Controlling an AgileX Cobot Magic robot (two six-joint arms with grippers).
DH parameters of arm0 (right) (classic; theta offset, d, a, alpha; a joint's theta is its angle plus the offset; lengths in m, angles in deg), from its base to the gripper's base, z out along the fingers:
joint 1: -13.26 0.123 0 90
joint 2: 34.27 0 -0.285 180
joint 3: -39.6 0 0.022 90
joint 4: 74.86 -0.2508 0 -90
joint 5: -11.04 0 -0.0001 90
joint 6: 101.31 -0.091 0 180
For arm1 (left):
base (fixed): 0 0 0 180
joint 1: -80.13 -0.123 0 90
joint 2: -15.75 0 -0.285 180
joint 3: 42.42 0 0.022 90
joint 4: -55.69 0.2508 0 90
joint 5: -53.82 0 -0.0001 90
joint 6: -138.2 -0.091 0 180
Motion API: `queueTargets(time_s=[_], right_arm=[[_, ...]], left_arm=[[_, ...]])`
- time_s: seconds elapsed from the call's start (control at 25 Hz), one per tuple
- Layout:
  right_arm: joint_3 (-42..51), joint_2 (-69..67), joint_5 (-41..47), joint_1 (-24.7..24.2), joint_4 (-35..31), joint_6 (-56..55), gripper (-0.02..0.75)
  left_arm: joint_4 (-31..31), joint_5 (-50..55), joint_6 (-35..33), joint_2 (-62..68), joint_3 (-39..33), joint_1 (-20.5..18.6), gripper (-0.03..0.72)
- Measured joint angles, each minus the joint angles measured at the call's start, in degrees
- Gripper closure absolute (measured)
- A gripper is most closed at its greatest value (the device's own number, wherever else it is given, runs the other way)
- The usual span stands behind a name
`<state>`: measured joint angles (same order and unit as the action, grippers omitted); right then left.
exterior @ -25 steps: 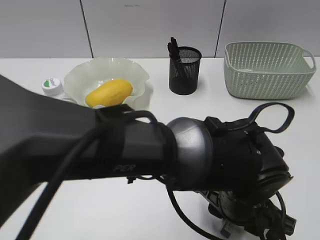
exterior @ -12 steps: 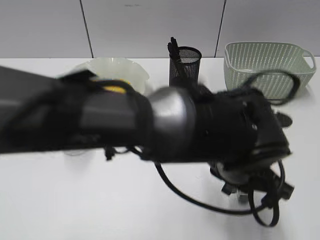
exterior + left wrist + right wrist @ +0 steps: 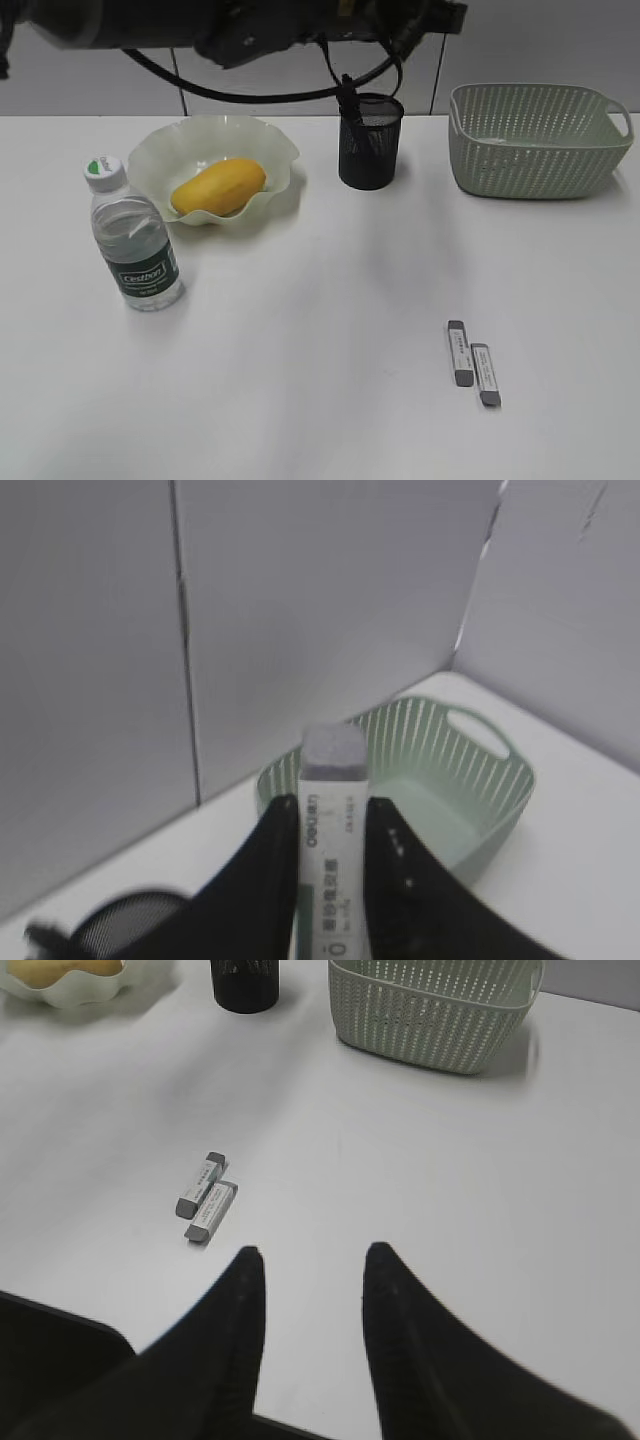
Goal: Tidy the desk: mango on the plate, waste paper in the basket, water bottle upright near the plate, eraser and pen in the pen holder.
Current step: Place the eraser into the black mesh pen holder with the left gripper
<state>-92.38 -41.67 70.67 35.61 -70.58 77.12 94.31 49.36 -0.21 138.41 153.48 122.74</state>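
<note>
The pen holder's opening is open beside the black pen, with the eraser upright (image 3: 333, 880), so my left gripper should keep moving over that opening (image 3: 382, 106) and let go there.
My left gripper (image 3: 333, 810) is shut on a white-sleeved eraser (image 3: 333, 770) with a grey end. It is held high, with the black mesh pen holder (image 3: 110, 930) below left and the basket (image 3: 440, 780) beyond. In the exterior view the left arm (image 3: 250, 25) crosses the top, above the pen holder (image 3: 369, 140), which holds a black pen (image 3: 348, 100). Two more erasers (image 3: 458, 352) (image 3: 485, 374) lie on the desk at front right. The mango (image 3: 218, 187) lies in the plate (image 3: 160, 160). The water bottle (image 3: 132, 240) stands upright beside it. My right gripper (image 3: 310, 1255) is open and empty above the desk. No waste paper shows.
The sage green basket (image 3: 535, 140) stands at the back right, to the right of the pen holder. In the right wrist view the two erasers (image 3: 201, 1183) lie left of the gripper, with the basket (image 3: 435, 1005) and pen holder (image 3: 244, 982) beyond. A wall closes the desk's far edge.
My left arm has swung from low at the front right, up and back to the top of the view above the pen holder. The desk and two erasers are now uncovered.
</note>
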Motion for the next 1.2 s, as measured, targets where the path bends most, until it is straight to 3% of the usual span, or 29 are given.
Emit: queueTargets(time_s=[0.16, 0.4, 0.68, 1.04, 1.2], right_arm=[[0.0, 0.0, 0.0, 0.0, 0.0, 0.0, 0.46], [0.0, 0.0, 0.0, 0.0, 0.0, 0.0, 0.46], [0.0, 0.0, -0.1, 0.0, 0.0, 0.0, 0.461], [0.0, 0.0, -0.1, 0.0, 0.0, 0.0, 0.491], [0.0, 0.0, -0.1, 0.0, 0.0, 0.0, 0.494]], left_arm=[[3.3, -14.7, -0.4, 5.6, 0.0, -4.7, 0.545], [-0.8, -17.7, -1.3, 10.8, -0.1, -10.0, 0.545], [-7.5, -22.2, -7.2, 15.4, 2.6, -10.3, 0.545], [-8.9, -22.6, -7.9, 20.4, 7.6, -10.3, 0.543], [-9.0, -22.5, -7.9, 21.4, 7.6, -10.3, 0.461]])
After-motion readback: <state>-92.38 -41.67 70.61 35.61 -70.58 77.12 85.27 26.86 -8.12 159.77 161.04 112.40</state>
